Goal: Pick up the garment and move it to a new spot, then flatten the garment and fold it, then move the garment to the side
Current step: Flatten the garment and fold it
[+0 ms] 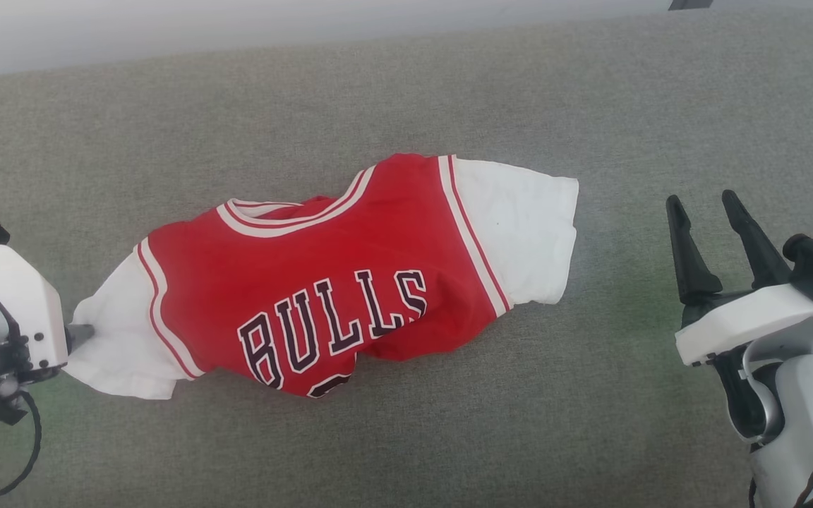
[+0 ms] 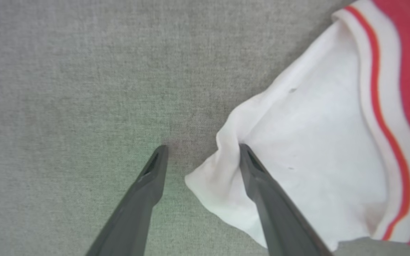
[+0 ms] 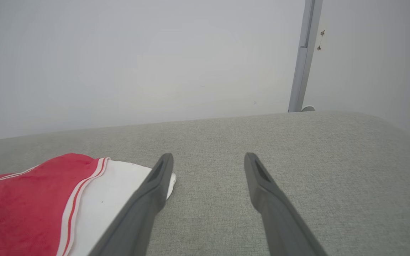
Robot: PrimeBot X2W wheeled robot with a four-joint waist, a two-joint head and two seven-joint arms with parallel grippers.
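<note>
My grippers will make the jersey (image 1: 315, 283) drop open and show its number when I lift both sleeves, because the red lower edge (image 1: 357, 365) curls loosely under the lettering.
The garment (image 1: 350, 282) is a red jersey with white sleeves and black "BULLS" lettering, lying crumpled and face up on the grey fabric surface (image 1: 406, 92). Its lower hem is tucked under, hiding the number. My left gripper (image 1: 80, 335) is at the tip of the left-hand white sleeve (image 1: 117, 353). In the left wrist view that gripper (image 2: 203, 147) is open: one finger (image 2: 269, 192) rests on the sleeve (image 2: 315, 142) and the bunched sleeve edge sits between the two fingers. My right gripper (image 1: 701, 197) stands open, apart from the right-hand sleeve (image 1: 526, 226). It (image 3: 208, 156) holds nothing, with the garment (image 3: 30, 199) to its left.
The grey surface stretches wide on all sides of the jersey, and its far edge meets a pale wall (image 1: 237, 28). A grey metal pole (image 3: 303, 57) stands against the wall behind the far right corner.
</note>
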